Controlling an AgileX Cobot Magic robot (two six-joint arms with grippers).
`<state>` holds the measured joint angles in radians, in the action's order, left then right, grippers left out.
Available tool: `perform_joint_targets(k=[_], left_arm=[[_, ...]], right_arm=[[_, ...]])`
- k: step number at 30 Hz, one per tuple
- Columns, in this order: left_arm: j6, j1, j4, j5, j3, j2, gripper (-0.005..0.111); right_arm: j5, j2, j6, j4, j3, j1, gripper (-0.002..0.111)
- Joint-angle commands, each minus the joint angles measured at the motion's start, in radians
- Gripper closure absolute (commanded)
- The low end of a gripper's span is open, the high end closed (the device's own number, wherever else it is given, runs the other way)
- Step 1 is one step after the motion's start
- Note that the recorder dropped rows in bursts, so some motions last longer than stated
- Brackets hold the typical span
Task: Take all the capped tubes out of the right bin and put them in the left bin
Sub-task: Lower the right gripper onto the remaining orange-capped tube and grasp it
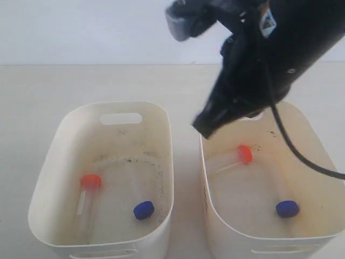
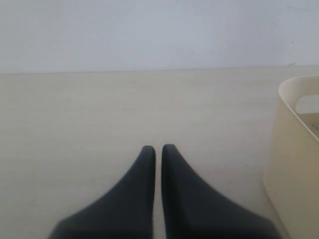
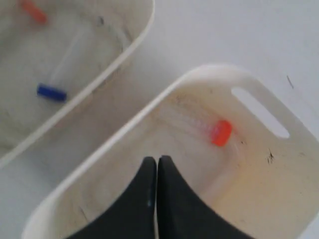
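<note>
The orange-capped tube (image 1: pixel 237 156) lies away from the blue-capped tube and is open from above, so my right gripper should now move down toward its clear body (image 1: pixel 223 161) until the fingers open.
The right bin (image 1: pixel 318 156) holds an orange-capped tube (image 1: pixel 243 154) near its back and a blue-capped tube (image 1: pixel 287 208) near its front. Two more tubes lie in the left bin (image 1: pixel 64 140): one with an orange cap (image 1: pixel 90 182), one with a blue cap (image 1: pixel 144 209). My right gripper (image 1: pixel 205 128) hangs above the right bin's back left corner, shut and empty; its wrist view shows the fingertips (image 3: pixel 157 160) closed over that bin, the orange cap (image 3: pixel 221 132) just beyond them. My left gripper (image 2: pixel 158 148) is shut over bare table beside the left bin's wall (image 2: pixel 291 164).
The two bins stand side by side on a pale tabletop (image 1: pixel 32 97) with a narrow gap (image 1: pixel 186 216) between them. A black cable (image 1: pixel 302 156) from the right arm loops over the right bin. A white wall (image 1: pixel 81 32) rises behind the table.
</note>
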<state>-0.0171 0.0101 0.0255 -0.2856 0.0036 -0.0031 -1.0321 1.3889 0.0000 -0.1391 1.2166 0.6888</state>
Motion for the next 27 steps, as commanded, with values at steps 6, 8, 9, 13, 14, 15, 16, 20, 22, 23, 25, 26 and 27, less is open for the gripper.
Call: perform_joint_targets(k=[6, 8, 9, 13, 14, 15, 16, 20, 22, 23, 25, 26, 27], left_arm=[[-0.009, 0.000, -0.006, 0.009, -0.004, 0.003, 0.102], [-0.009, 0.000, -0.006, 0.009, -0.004, 0.003, 0.102], [-0.009, 0.000, -0.006, 0.009, -0.004, 0.003, 0.102], [-0.009, 0.000, -0.006, 0.009, -0.004, 0.003, 0.102], [-0.009, 0.000, -0.006, 0.009, -0.004, 0.003, 0.102], [-0.009, 0.000, -0.006, 0.009, -0.004, 0.003, 0.102], [-0.009, 0.000, -0.006, 0.009, -0.004, 0.003, 0.102], [-0.009, 0.000, -0.006, 0.009, -0.004, 0.003, 0.102], [-0.009, 0.000, -0.006, 0.009, -0.004, 0.003, 0.102], [-0.009, 0.000, -0.006, 0.009, -0.004, 0.003, 0.102], [-0.009, 0.000, -0.006, 0.009, -0.004, 0.003, 0.102], [-0.009, 0.000, -0.006, 0.009, -0.004, 0.003, 0.102], [-0.009, 0.000, -0.006, 0.009, -0.004, 0.003, 0.102]], right_arm=[[-0.099, -0.007, -0.708, 0.076, -0.071, -0.136, 0.108], [-0.037, -0.005, -0.773, 0.026, -0.112, -0.140, 0.108], [-0.003, -0.002, -0.799, -0.002, -0.134, -0.141, 0.108], [0.105, 0.029, -0.888, -0.102, -0.218, -0.141, 0.108], [0.140, 0.040, -0.899, -0.129, -0.237, -0.141, 0.108], [0.181, 0.051, -0.907, -0.148, -0.256, -0.141, 0.108], [0.223, 0.061, -0.919, -0.157, -0.272, -0.143, 0.108], [0.362, 0.096, -1.013, -0.074, -0.297, -0.175, 0.108], [0.397, 0.120, -1.110, 0.026, -0.297, -0.196, 0.108], [0.399, 0.132, -1.160, 0.066, -0.297, -0.206, 0.108], [0.399, 0.155, -1.201, 0.091, -0.297, -0.227, 0.108], [0.399, 0.165, -1.212, 0.093, -0.297, -0.241, 0.108], [0.399, 0.173, -1.220, 0.096, -0.297, -0.251, 0.108]])
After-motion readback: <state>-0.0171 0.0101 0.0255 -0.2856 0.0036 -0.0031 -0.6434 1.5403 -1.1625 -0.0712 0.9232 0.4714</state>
